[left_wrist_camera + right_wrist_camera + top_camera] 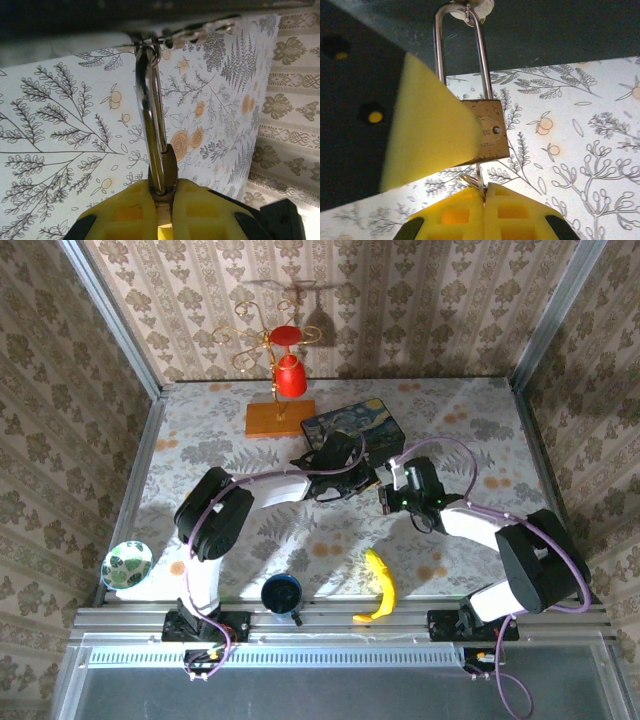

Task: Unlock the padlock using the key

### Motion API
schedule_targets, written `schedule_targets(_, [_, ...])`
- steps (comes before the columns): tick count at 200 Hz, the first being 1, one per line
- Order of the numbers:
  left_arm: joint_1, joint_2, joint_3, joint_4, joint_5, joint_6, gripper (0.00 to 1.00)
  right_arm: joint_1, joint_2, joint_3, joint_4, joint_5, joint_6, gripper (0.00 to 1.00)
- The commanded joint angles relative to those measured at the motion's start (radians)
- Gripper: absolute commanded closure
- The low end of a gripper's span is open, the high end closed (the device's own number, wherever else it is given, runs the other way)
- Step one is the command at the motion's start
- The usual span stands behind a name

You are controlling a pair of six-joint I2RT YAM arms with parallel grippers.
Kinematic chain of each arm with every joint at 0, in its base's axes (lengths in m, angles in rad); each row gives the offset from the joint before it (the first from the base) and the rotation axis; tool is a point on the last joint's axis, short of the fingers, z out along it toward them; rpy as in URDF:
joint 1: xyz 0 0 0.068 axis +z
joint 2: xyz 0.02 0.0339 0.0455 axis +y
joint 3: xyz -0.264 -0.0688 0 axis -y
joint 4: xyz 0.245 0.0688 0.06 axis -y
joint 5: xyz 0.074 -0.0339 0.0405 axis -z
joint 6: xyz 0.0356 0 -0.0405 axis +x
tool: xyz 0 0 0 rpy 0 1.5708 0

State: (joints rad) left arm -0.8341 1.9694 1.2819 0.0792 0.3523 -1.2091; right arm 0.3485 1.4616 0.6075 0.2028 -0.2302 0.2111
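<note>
My right gripper is pinching just the lower end of the key's head, so I should open it, back off and grip the key closer under the padlock before I turn the key.
The brass padlock hangs by its silvery shackle from the hasp of the blue painted-print box. My left gripper is shut on the padlock body, seen edge-on in the left wrist view; one of its yellow fingers covers the lock's left half. Below the lock, my right gripper is shut on the key, whose thin blade runs up into the lock's underside. A key ring shows beside the blade. Both grippers, left and right, meet in front of the box.
A wooden stand with a red cup rises to the left of the box. A banana and a dark blue mug lie near the front edge. A patterned bowl sits at the front left. Papered walls enclose the table.
</note>
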Motion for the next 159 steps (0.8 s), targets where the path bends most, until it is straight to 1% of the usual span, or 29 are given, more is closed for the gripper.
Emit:
schedule_targets(1, [0.0,-0.063,-0.009,0.062,0.037,-0.003,1.0,-0.067,0.02,0.048,0.034,-0.245,0.102,1.0])
schedule_targets(12, [0.0,-0.063,-0.011,0.067,0.036,-0.004,1.0,-0.094,0.059,0.068,0.036,-0.321,0.143,1.0])
schedule_targets(26, [0.0,-0.064,-0.012,0.075,0.037,-0.005,1.0,-0.127,0.12,0.085,0.086,-0.431,0.219,1.0])
schedule_targets(47, [0.0,-0.067,-0.019,0.078,0.037,-0.006,1.0,-0.172,0.218,0.086,0.239,-0.568,0.361,1.0])
schedule_targets(66, [0.001,-0.073,-0.028,0.087,0.033,-0.01,1.0,-0.204,0.288,0.07,0.408,-0.64,0.48,1.0])
schedule_targets(81, [0.004,-0.076,-0.036,0.094,0.031,-0.013,1.0,-0.222,0.331,0.059,0.503,-0.672,0.553,1.0])
schedule_targets(119, [0.007,-0.081,-0.055,0.119,0.028,-0.021,1.0,-0.244,0.404,0.052,0.637,-0.719,0.67,1.0])
schedule_targets(136, [0.01,-0.08,-0.056,0.124,0.028,-0.024,1.0,-0.253,0.419,0.047,0.661,-0.722,0.708,1.0])
schedule_targets(152, [0.009,-0.078,-0.058,0.126,0.028,-0.027,1.0,-0.262,0.414,0.038,0.648,-0.712,0.709,1.0])
schedule_targets(159, [0.009,-0.076,-0.059,0.126,0.028,-0.029,1.0,-0.265,0.409,0.033,0.636,-0.708,0.705,0.97])
